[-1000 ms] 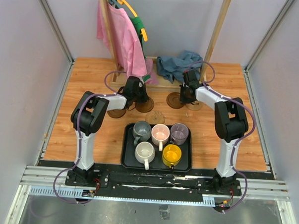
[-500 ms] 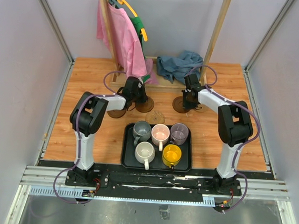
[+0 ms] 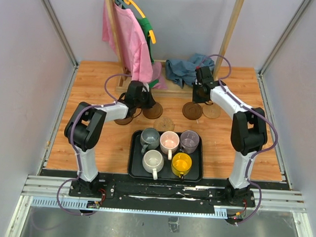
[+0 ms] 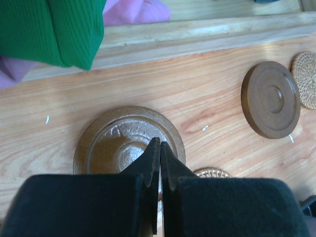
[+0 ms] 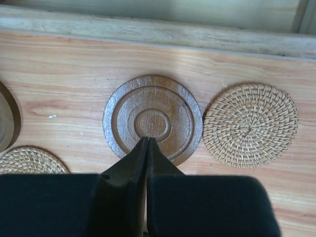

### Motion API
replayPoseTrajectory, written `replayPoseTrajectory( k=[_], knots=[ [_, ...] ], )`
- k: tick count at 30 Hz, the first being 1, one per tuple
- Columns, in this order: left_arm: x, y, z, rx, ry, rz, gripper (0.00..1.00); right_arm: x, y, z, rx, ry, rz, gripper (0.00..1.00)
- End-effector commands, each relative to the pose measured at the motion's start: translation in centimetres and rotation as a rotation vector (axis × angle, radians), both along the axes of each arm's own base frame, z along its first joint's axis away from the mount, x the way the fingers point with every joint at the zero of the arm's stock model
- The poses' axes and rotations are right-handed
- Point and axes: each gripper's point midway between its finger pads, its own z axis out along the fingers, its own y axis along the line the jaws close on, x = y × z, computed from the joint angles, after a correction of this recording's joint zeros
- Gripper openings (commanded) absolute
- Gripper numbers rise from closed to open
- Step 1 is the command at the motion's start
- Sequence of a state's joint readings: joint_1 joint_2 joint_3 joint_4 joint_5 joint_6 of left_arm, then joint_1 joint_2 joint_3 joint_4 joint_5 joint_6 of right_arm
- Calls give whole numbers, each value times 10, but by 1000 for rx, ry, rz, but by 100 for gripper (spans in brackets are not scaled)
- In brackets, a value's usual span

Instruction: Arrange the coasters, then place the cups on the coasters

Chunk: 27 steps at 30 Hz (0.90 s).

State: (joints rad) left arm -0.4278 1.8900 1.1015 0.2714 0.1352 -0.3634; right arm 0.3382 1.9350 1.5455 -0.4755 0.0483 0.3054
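Next, my right gripper pushes the tan coaster [image 3: 164, 123] near the tray into the gap [image 3: 172, 107] between the dark brown coasters, because it is out of line with them.
Five cups stand on the black tray [image 3: 133, 158]: dark grey [image 3: 149, 137], pink [image 3: 169, 141], lavender [image 3: 189, 139], white [image 3: 153, 160] and yellow [image 3: 181, 163]. The coasters lie on the wooden table beyond it. My left gripper [image 4: 159, 143] [image 3: 145, 102] is shut and empty, its tips over a dark brown coaster [image 4: 116, 143] [image 3: 152, 111]. The right gripper [image 5: 147, 140] [image 3: 197, 98] is also shut and empty, pointing at another dark brown coaster [image 5: 153, 111] [image 3: 192, 110]. A tan woven coaster [image 5: 250, 124] [image 3: 211, 111] lies right of it. A second tan one [image 3: 164, 123] sits nearer the tray. A third dark coaster [image 3: 123, 119] is partly under the left arm.
A wooden clothes rack [image 3: 230, 27] stands at the back, its base rail [image 5: 158, 30] just beyond the coasters. A pink garment [image 3: 127, 38] and a green one [image 4: 54, 29] hang from it. A blue cloth [image 3: 187, 67] lies at its foot.
The right arm has risen; its dark brown coaster and the tan one beside it now lie slightly further right. The left wrist has drawn back a little.
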Motion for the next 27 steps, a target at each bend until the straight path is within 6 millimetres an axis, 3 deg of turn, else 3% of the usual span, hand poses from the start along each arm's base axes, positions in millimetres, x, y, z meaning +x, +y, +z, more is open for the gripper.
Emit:
replayPoseTrajectory(
  k=[1,8,12,15,20,27],
  knots=[
    [-12,0,-7,21,13,-26,1,-6,-2,-26,-48,71,7,1],
    [-26,4,-35,61,77,-29,0,-6,-29,-34,-86,75,-69,1],
    [-25,8,-47,94,114,-4,1,-9,-47,-28,-59,66,-117,1],
    [-23,8,-55,109,140,5,0,-13,-46,-28,-32,76,-94,1],
    [-25,7,-64,104,163,9,1,-21,-1,-18,62,71,80,1],
    [-28,8,-65,97,171,19,0,-44,81,-13,126,66,327,1]
  ],
)
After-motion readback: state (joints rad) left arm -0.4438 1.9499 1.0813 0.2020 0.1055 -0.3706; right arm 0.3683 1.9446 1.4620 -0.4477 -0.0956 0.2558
